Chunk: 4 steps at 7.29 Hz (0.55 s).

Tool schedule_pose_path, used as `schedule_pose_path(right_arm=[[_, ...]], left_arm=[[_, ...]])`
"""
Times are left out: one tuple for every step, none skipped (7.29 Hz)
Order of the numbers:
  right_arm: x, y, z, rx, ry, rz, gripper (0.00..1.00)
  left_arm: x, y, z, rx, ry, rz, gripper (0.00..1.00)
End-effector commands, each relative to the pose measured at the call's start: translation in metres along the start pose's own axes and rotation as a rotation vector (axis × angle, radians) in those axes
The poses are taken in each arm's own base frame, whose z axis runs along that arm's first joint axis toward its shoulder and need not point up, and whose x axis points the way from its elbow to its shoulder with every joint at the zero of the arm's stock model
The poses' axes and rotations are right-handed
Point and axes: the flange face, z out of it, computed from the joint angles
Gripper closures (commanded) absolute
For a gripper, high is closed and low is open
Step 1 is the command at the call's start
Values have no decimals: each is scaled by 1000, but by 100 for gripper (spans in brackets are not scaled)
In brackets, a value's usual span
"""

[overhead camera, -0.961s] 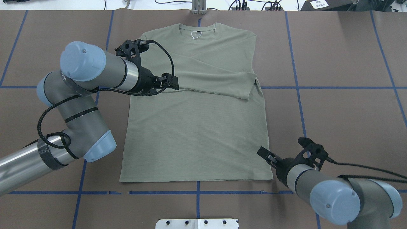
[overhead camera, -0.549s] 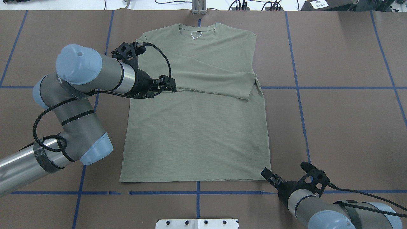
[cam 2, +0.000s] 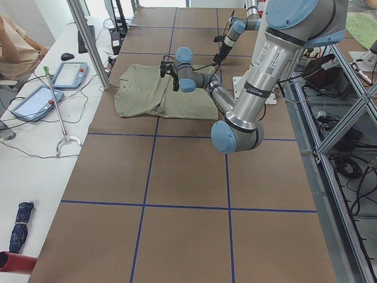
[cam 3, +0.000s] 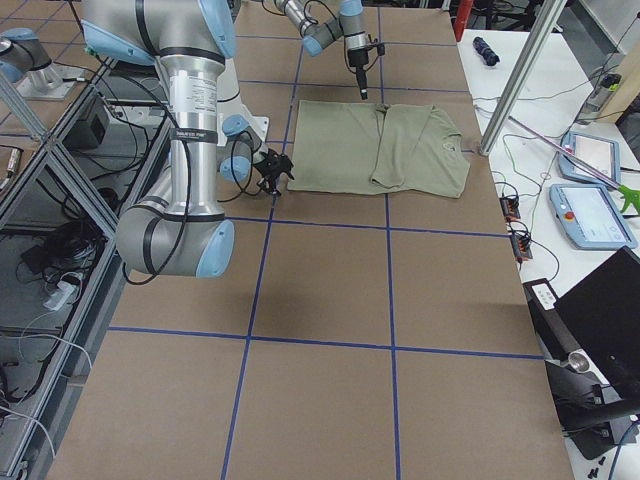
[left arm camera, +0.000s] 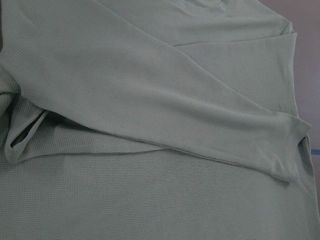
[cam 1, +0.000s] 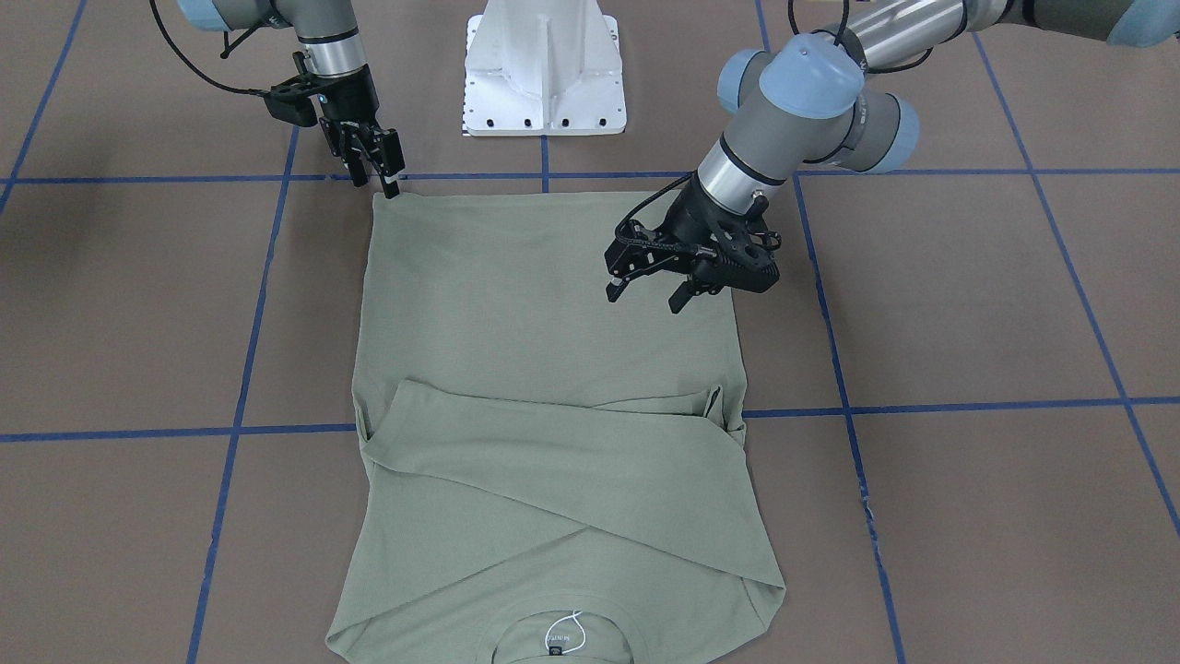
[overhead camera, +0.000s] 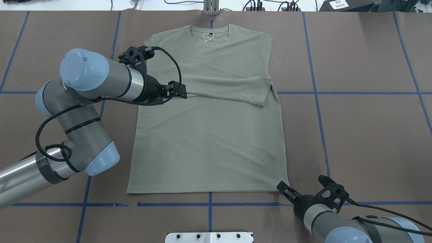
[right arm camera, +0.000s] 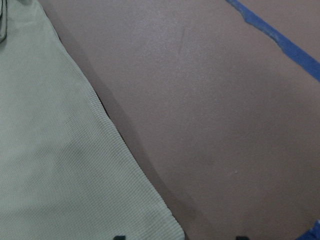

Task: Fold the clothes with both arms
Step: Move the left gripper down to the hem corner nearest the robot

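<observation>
The shirt's hem [cam 1: 511,195] will come to just below the shirt's neck and cover the folded sleeves when I fold it, because a long flat panel [cam 1: 517,297] lies below the sleeves.
The sage-green shirt [overhead camera: 209,141] lies flat on the brown table, neck away from the robot, both sleeves folded across the chest [cam 1: 553,480]. My left gripper [overhead camera: 184,93] hovers open over the shirt's left side, just below the folded sleeves [left arm camera: 150,100], its jaws apart and empty in the front-facing view [cam 1: 645,297]. My right gripper [overhead camera: 282,187] stands open at the shirt's near right hem corner [right arm camera: 165,220]. That corner lies between the two fingertips at the bottom edge of the right wrist view. The right gripper [cam 1: 380,183] slants down and forward there.
The white pedestal [cam 1: 544,74] stands at the table's near edge behind the hem. Blue tape lines [overhead camera: 314,92] cross the brown cover. A metal post [overhead camera: 211,8] stands at the far edge by the neck. A person [cam 2: 15,41] and tablets [cam 2: 70,73] are at a side table.
My right gripper has moved down along the shirt's right edge to the hem corner. My left gripper has drawn back slightly to the left over the shirt.
</observation>
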Motion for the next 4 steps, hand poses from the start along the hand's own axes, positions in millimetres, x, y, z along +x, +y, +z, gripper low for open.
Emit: schedule_pose_path(right_arm=[[-1,0,1,1,-1,2,26],[-1,1,0,0,-2,1,37],[-4,1,-1,-2,-7,5,52],[-6,-3,0,5,-9,10,65]], left_arm=[[0,1,1,1,13,4,8],[0,0,1,3,13,9,8],[-1,1,1,1,12,10,8],[-1,0,1,3,12,10,8]])
